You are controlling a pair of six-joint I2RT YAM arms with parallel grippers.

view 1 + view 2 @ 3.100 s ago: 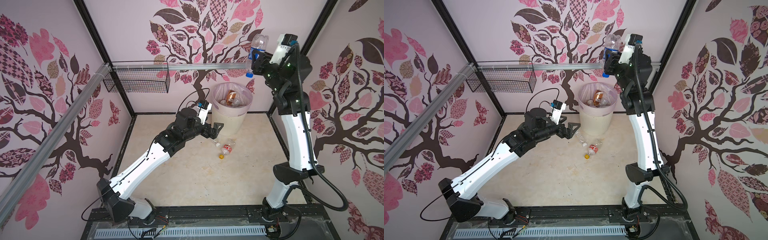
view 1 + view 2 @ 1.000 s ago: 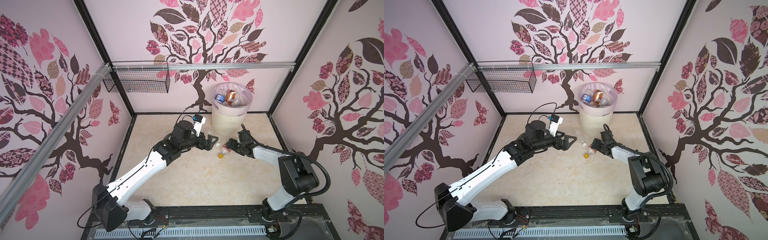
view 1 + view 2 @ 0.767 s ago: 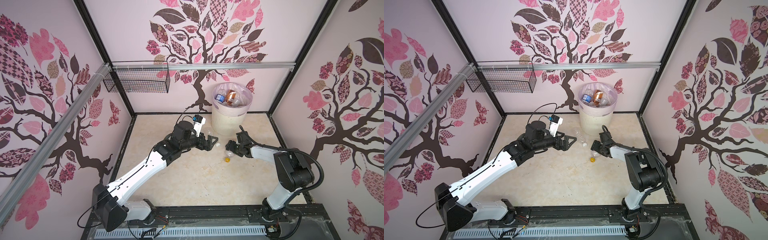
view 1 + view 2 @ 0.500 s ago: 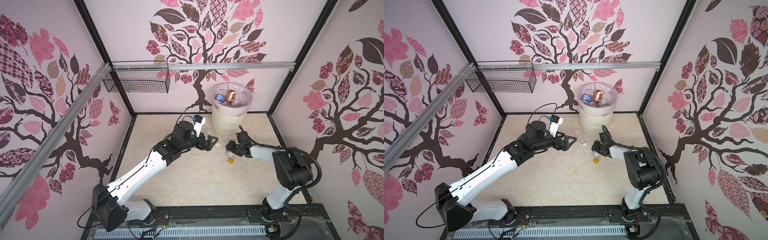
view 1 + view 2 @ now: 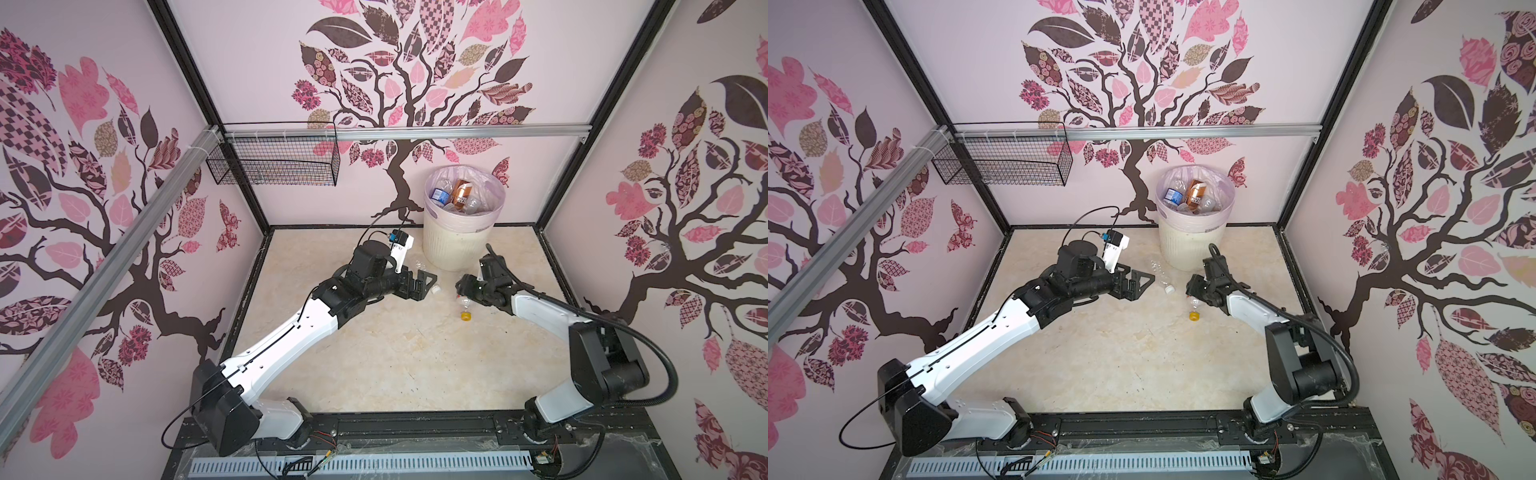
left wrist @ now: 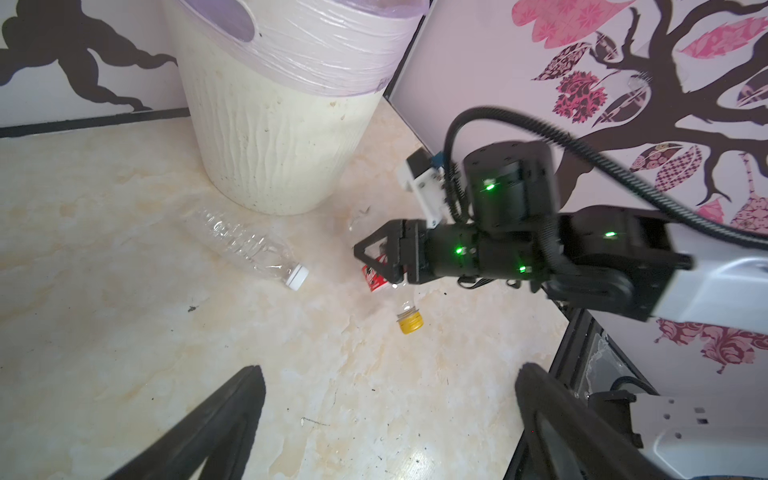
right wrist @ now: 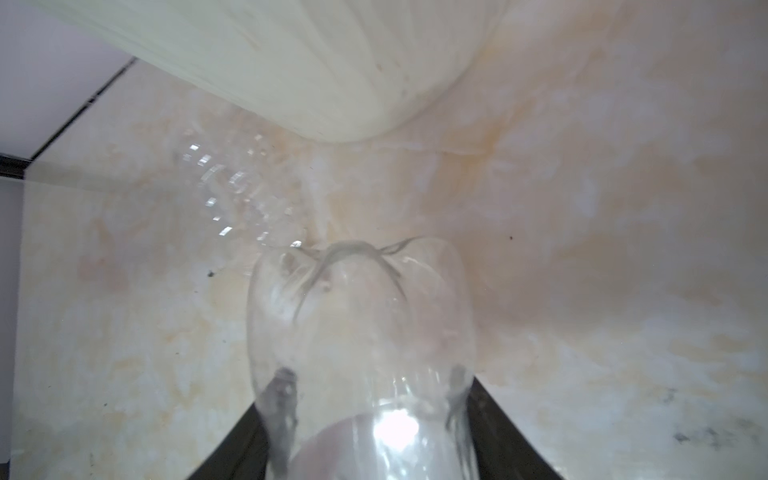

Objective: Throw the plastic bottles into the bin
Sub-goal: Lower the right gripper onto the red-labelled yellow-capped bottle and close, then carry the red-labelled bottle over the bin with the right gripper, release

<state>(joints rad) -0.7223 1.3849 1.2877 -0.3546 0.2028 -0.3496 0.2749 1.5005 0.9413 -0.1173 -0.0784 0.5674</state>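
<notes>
My right gripper is holding the red-labelled bottle's clear body (image 7: 364, 344) with both fingers, so I should raise it next until it is above the bin's opening (image 5: 464, 193), then release.
The cream ribbed bin (image 5: 461, 245) (image 5: 1192, 245) (image 6: 270, 137) stands at the back wall with several plastic bottles (image 5: 457, 197) inside. In front of it on the floor lies a red-labelled bottle with a yellow cap (image 5: 465, 307) (image 5: 1194, 307) (image 6: 376, 278). My right gripper (image 5: 461, 289) (image 5: 1191, 291) (image 6: 370, 266) is shut on its clear body (image 7: 361, 316), a finger pressed on each side. A clear bottle with a white cap (image 5: 1163, 278) (image 6: 245, 249) lies left of it. My left gripper (image 5: 428, 286) (image 5: 1144, 286) (image 6: 390, 374) stands open and empty just beside that bottle.
A black wire basket (image 5: 274, 166) hangs on the aluminium rail at the back left. Patterned walls close the floor on three sides, and the black frame post (image 6: 573, 345) runs close behind my right arm. The bin wall (image 7: 291, 62) is right ahead of my right gripper.
My right arm was already down at the floor and its jaws closed on the red-labelled bottle, which swung its cap toward the front. The left arm barely moved.
</notes>
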